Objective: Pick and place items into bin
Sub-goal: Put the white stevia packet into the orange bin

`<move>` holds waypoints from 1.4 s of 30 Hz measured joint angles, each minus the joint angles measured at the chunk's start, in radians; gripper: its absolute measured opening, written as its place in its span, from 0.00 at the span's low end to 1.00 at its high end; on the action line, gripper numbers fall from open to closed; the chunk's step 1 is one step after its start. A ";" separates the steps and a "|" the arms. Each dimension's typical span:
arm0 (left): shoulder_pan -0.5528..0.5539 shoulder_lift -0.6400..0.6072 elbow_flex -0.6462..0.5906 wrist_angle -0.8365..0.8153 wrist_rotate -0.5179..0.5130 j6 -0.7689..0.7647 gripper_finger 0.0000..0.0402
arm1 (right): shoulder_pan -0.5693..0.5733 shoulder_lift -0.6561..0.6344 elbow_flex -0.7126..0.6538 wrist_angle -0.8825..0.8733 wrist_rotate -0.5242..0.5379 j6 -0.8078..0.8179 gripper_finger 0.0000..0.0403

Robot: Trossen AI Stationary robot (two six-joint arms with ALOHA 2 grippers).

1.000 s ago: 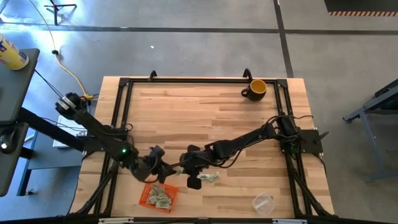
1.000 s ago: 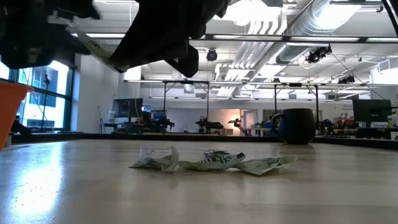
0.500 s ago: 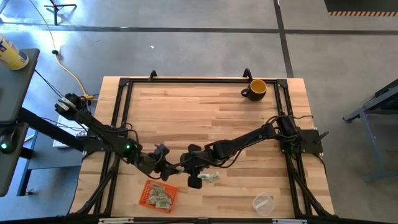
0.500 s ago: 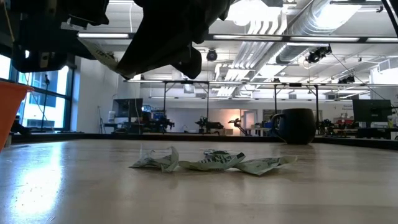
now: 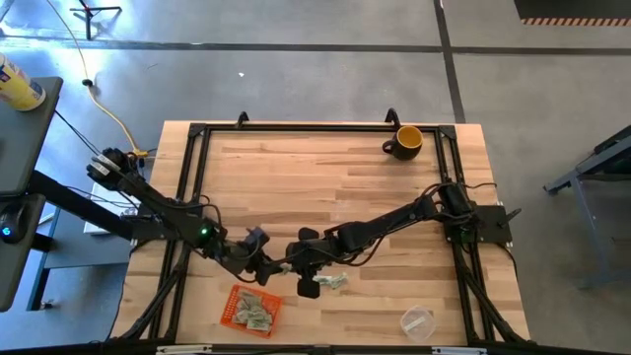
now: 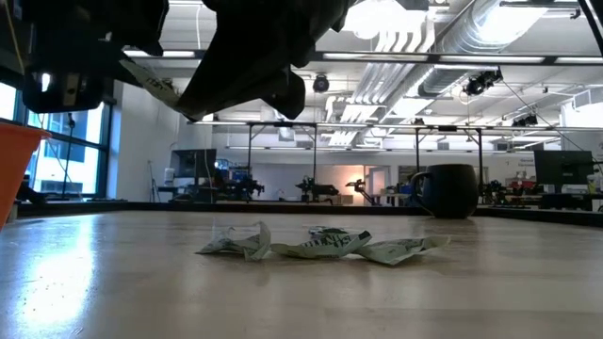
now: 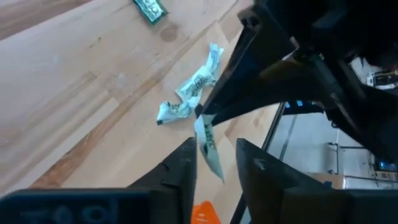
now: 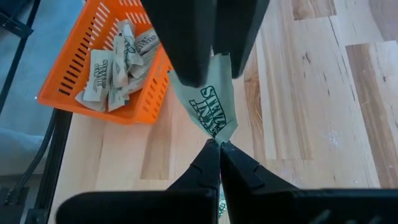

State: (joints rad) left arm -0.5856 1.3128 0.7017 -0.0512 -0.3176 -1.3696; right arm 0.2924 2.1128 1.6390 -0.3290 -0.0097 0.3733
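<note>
The orange bin (image 5: 252,312) is on my left gripper's side and the paper item is in my right gripper, so next my left gripper grabs the item's loose end (image 7: 216,167).
My right gripper (image 5: 294,264) (image 8: 216,144) is shut on one pale green-and-white paper item (image 8: 211,102), held in the air near the table's near edge. My left gripper (image 5: 274,267) (image 7: 216,158) faces it, open, with one finger on each side of that item (image 7: 208,146). The orange bin (image 5: 234,308) (image 8: 74,93) sits on the table just below them, with several items lying in it. A few more items (image 5: 334,282) (image 6: 320,245) lie flat on the wood beside the right gripper, and another (image 7: 149,9) lies farther off. My right gripper pinches the item by one pointed end (image 8: 214,138), between the very tips of its two fingers, coming roughly level from the table's right. The item is lifted clear of the table, and its free end reaches in between the left gripper's fingers (image 8: 183,56).
A yellow-and-black mug (image 5: 406,141) (image 6: 452,191) stands at the far right corner. A clear plastic cup (image 5: 417,320) lies near the near right corner. A black frame (image 5: 296,126) runs along the table's edges. Bare wood covers the middle and far half.
My left gripper has moved from above the bin toward the table's right, up to the right gripper, so its fingers now stand around the held item. The right gripper and the item have kept still.
</note>
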 joint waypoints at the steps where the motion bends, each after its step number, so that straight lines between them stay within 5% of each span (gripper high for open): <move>1: 0.003 0.000 0.000 0.006 0.001 0.004 0.34 | 0.000 0.000 0.000 0.001 0.000 0.000 0.00; 10: 0.023 0.006 0.000 -0.022 0.031 0.027 0.26 | 0.000 -0.001 0.000 -0.001 0.005 0.002 0.00; 25: 0.023 0.056 0.000 0.093 0.064 0.040 0.46 | 0.000 -0.001 0.000 -0.008 0.011 0.011 0.00; 34: 0.023 0.056 0.000 0.067 0.061 0.059 0.22 | 0.005 -0.001 0.000 0.005 0.063 -0.025 0.04; 39: 0.023 0.056 0.000 0.039 0.012 0.068 0.06 | 0.005 -0.001 0.000 0.006 0.059 -0.043 0.15; 42: 0.023 0.056 0.000 0.028 -0.023 0.080 0.05 | 0.004 -0.001 0.000 0.005 0.055 -0.048 0.24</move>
State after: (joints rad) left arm -0.5625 1.3689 0.7017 -0.0229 -0.3407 -1.2897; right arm 0.2968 2.1117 1.6390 -0.3242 0.0454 0.3250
